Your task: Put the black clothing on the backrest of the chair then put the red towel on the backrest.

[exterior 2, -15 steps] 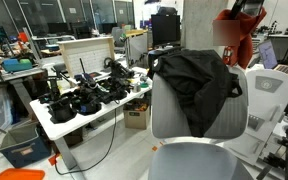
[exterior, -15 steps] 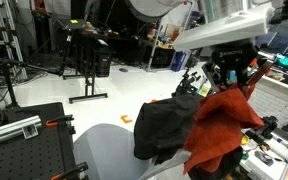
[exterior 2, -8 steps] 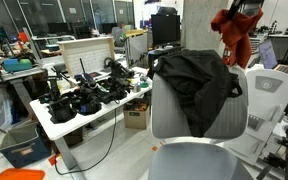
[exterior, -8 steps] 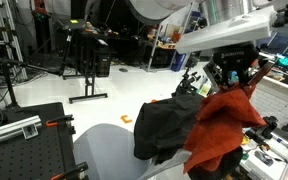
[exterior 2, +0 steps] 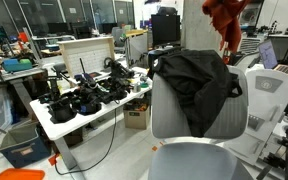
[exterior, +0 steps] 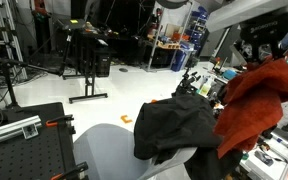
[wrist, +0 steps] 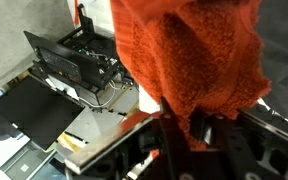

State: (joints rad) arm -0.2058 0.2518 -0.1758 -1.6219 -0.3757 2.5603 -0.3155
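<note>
Next, I bring the red towel (exterior 2: 225, 20) outward over the black clothing (exterior 2: 202, 62) with my gripper before lowering it, because the towel hangs too far toward one end of the backrest.
The black clothing (exterior: 174, 122) is draped over the backrest of the grey chair (exterior: 114, 150); it also shows on the backrest in an exterior view (exterior 2: 196, 80). My gripper (exterior: 262, 52) is shut on the red towel (exterior: 256, 105) and holds it hanging in the air, above and beside the chair. In an exterior view the red towel (exterior 2: 222, 18) hangs above the backrest's far upper side. In the wrist view the red towel (wrist: 189, 55) fills the upper frame, pinched between my fingers (wrist: 172, 140).
A white table (exterior 2: 79, 112) with black equipment stands beside the chair. A second chair (exterior 2: 274, 95) stands at the side. A cluttered bench (exterior: 274, 140) lies under the towel. A black stand (exterior: 84, 60) and an optical board (exterior: 24, 130) stand farther off.
My gripper has lifted the red towel higher and moved it sideways, away from the black clothing. The black clothing and chair have not moved.
</note>
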